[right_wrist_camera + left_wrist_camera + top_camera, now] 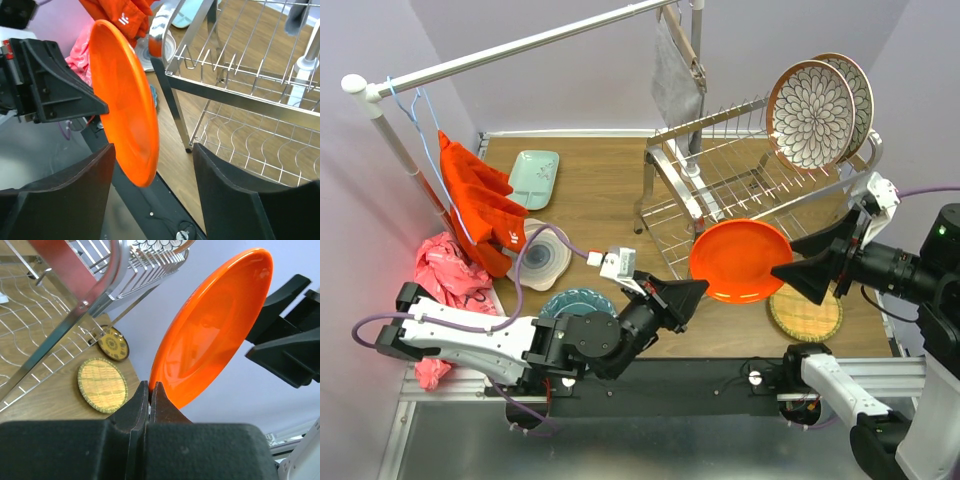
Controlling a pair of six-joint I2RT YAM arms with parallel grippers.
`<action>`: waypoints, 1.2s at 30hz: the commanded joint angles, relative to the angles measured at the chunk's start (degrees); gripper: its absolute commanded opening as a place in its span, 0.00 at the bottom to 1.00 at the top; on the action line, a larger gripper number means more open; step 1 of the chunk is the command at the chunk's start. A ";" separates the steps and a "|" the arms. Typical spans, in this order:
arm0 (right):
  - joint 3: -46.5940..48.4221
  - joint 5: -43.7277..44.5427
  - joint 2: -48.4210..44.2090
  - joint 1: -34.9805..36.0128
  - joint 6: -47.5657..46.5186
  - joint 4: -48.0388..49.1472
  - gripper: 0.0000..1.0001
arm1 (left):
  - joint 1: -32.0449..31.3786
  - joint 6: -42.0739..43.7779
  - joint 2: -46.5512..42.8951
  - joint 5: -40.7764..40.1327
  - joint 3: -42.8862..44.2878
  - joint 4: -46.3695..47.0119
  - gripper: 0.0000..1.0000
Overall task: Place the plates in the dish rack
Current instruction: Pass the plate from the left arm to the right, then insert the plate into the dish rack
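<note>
The robot's left gripper has the orange plate far from the dish rack's slots point(769, 172) beside the floral plates, so the right gripper should grasp the orange plate's free rim point(783, 249) and put the plate in the rack.
An orange plate point(740, 260) hangs in the air in front of the dish rack point(720, 185). My left gripper point(701, 290) is shut on its left rim, as the left wrist view point(150, 386) shows. My right gripper point(788, 258) is open, and the plate's right edge point(127, 115) lies between its fingers without contact. Two brown-rimmed floral plates point(812, 113) stand in the rack's upper tier. A teal plate point(575, 302), a white-grey swirl plate point(542, 257) and a yellow woven plate point(806, 315) lie on the table. A dark-yellow patterned plate point(113, 343) lies beside the woven plate.
A white clothes rail point(520, 46) spans the back, with a grey cloth on a hanger point(677, 72). Orange cloth point(480, 200) and a pink bag point(445, 275) sit at the left. A pale green rectangular tray point(533, 178) lies at the back left.
</note>
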 commanded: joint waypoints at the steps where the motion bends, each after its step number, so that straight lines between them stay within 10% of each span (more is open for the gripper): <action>1: 1.37 0.94 2.49 -0.14 1.85 -1.36 0.64 | -0.23 3.49 2.04 -4.30 3.76 2.17 0.00; 9: 7.43 1.90 5.21 -0.14 1.85 0.57 0.01 | 0.82 7.00 5.47 -5.00 8.24 1.74 0.00; 14: 9.37 2.08 5.92 -0.14 2.03 4.69 0.00 | 2.75 9.56 3.90 -3.07 8.51 2.26 0.02; 19: 13.40 2.17 6.88 -0.14 3.52 12.52 0.01 | 5.39 12.45 -1.28 -0.17 6.05 3.14 0.54; 22: 18.15 4.71 9.69 -0.06 3.70 14.19 0.01 | 6.53 15.97 -4.63 0.53 5.17 2.36 0.61; 36: 20.71 39.15 19.98 -0.14 -9.29 24.56 0.01 | 17.43 24.05 -10.70 9.67 4.03 -14.70 0.66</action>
